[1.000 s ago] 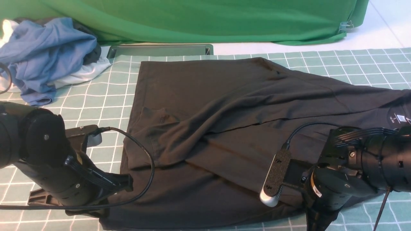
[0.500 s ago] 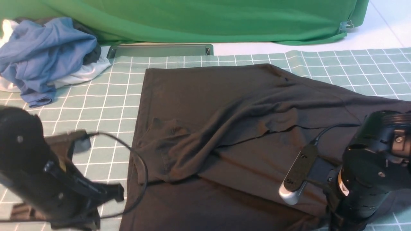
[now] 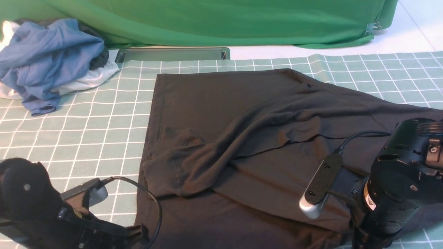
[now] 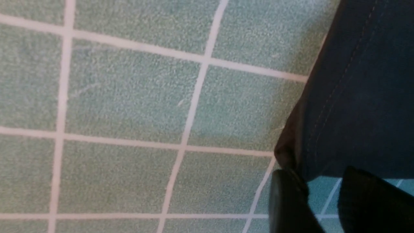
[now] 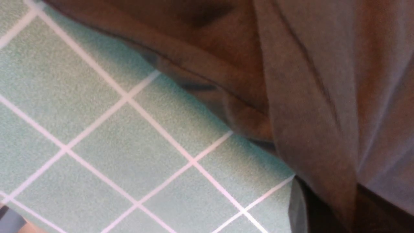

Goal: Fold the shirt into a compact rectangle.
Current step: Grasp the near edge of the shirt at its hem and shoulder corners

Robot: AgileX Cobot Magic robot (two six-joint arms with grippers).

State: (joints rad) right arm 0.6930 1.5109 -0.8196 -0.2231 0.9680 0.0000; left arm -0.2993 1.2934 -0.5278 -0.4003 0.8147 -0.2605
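My gripper will make the black shirt [image 3: 232, 226] bend double when it folds the shirt's hem over. This should leave the loose fold [image 3: 220, 155] hidden inside, because the fold lies bunched across the shirt's middle.
The black shirt [image 3: 242, 114] lies spread on the teal checked cloth [image 3: 104, 114], with a loose fold bunched across its middle. My left gripper [image 4: 318, 176] is open at the shirt's near left corner [image 4: 355, 97]. Checked cloth shows between its fingers [image 4: 284, 197], and one fingertip just meets the hem. In the front view that left gripper [image 3: 138, 233] sits low at the bottom left. My right gripper [image 5: 330, 210] is shut on the shirt's near right edge [image 5: 307, 129], with fabric running down between the jaws. The right arm [image 3: 398, 186] covers that grip in the front view.
A heap of blue and white garments [image 3: 52, 58] lies at the far left. The green backdrop cloth [image 3: 207, 20] hangs along the back, with a grey metal slot [image 3: 173, 54] in front of it. Bare white table [image 3: 398, 41] shows at the far right.
The left gripper has let go of the shirt's corner and drawn back toward the near edge. Both arms first dragged the shirt right and nearer; the right arm has since stayed put.
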